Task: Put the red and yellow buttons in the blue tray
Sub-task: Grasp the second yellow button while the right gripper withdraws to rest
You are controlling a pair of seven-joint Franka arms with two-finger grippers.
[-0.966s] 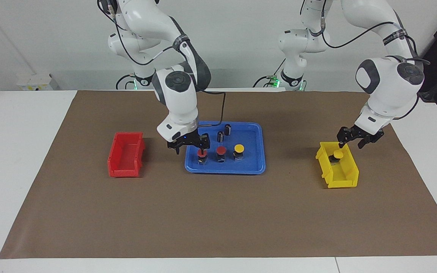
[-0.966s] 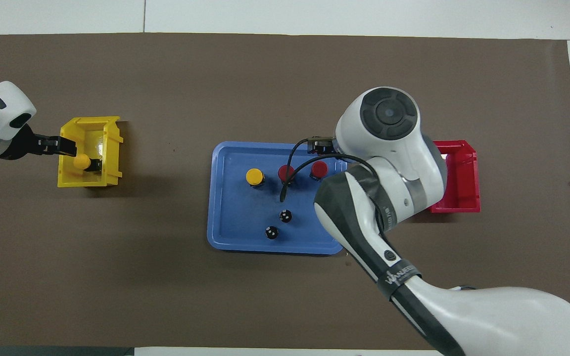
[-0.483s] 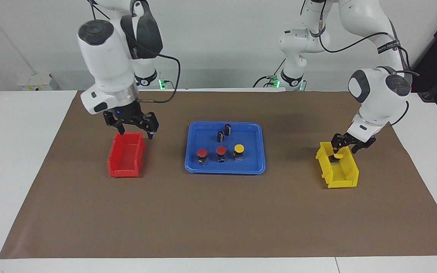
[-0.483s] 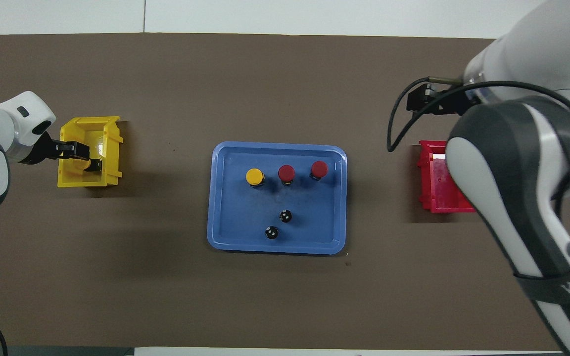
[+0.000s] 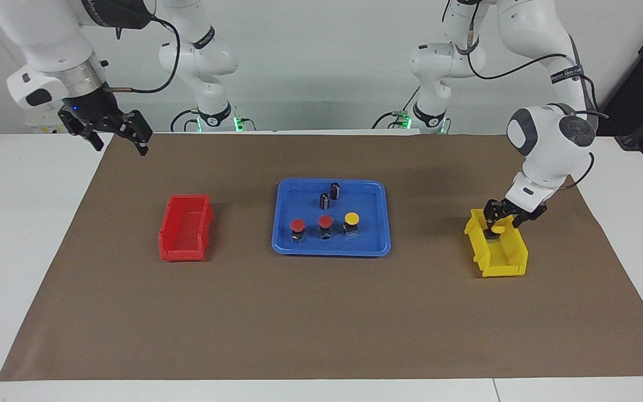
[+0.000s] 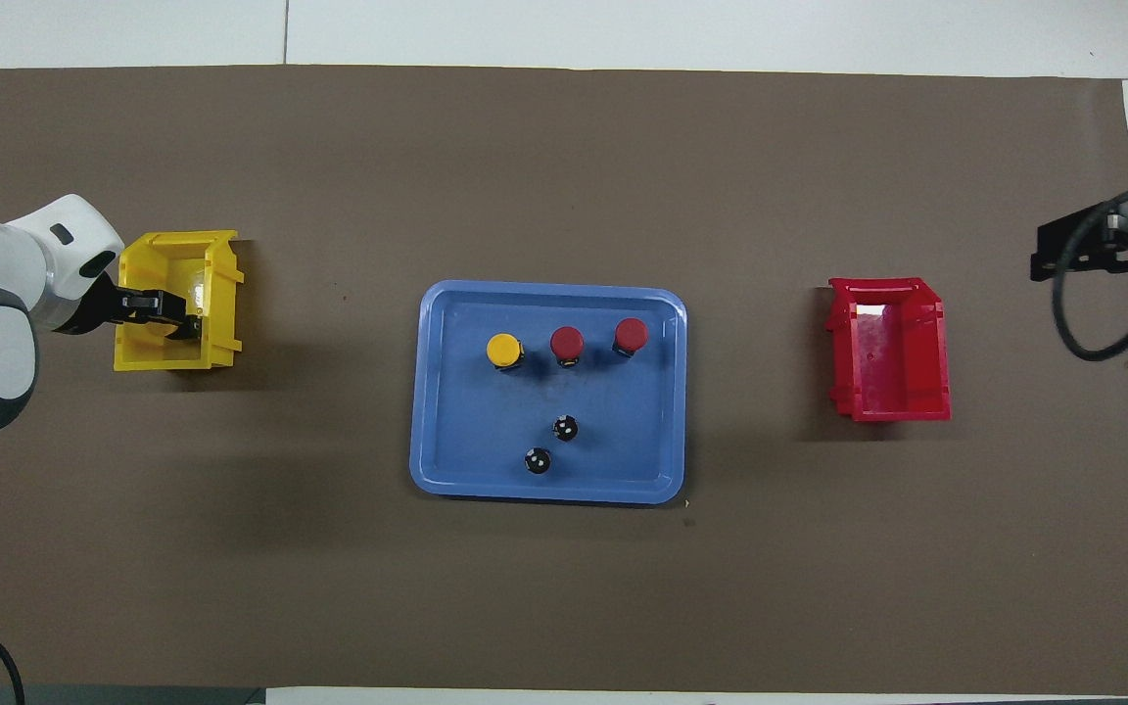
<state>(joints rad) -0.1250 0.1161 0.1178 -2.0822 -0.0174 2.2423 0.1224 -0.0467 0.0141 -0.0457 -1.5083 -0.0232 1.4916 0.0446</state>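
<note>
My left gripper is at the bottom of the yellow bin, and the bottom around it is clear, so the yellow bin will be empty when I lift the yellow button out.
The blue tray (image 5: 283, 245) sits mid-mat and holds two red buttons (image 5: 297, 225) (image 5: 325, 221) and one yellow button (image 5: 351, 218) in a row; they also show in the overhead view (image 6: 631, 334) (image 6: 566, 342) (image 6: 503, 349). A second yellow button (image 5: 498, 229) stands in the yellow bin (image 5: 504, 263). My left gripper (image 5: 502, 220) is low in that bin, open, one finger on each side of the button. It hides the button in the overhead view (image 6: 161, 313). My right gripper (image 5: 120, 144) is open and empty, high over the mat's edge at the right arm's end.
Two dark capless cylinders (image 5: 325, 200) (image 5: 335, 190) stand in the tray, nearer to the robots than the buttons. An empty red bin (image 5: 186, 226) sits on the brown mat (image 5: 321, 312) toward the right arm's end. The yellow bin (image 6: 177, 245) is toward the left arm's end.
My right gripper left a red button in the tray, rose and swung past the red bin to the mat's edge. My left gripper sank into the yellow bin around the yellow button.
</note>
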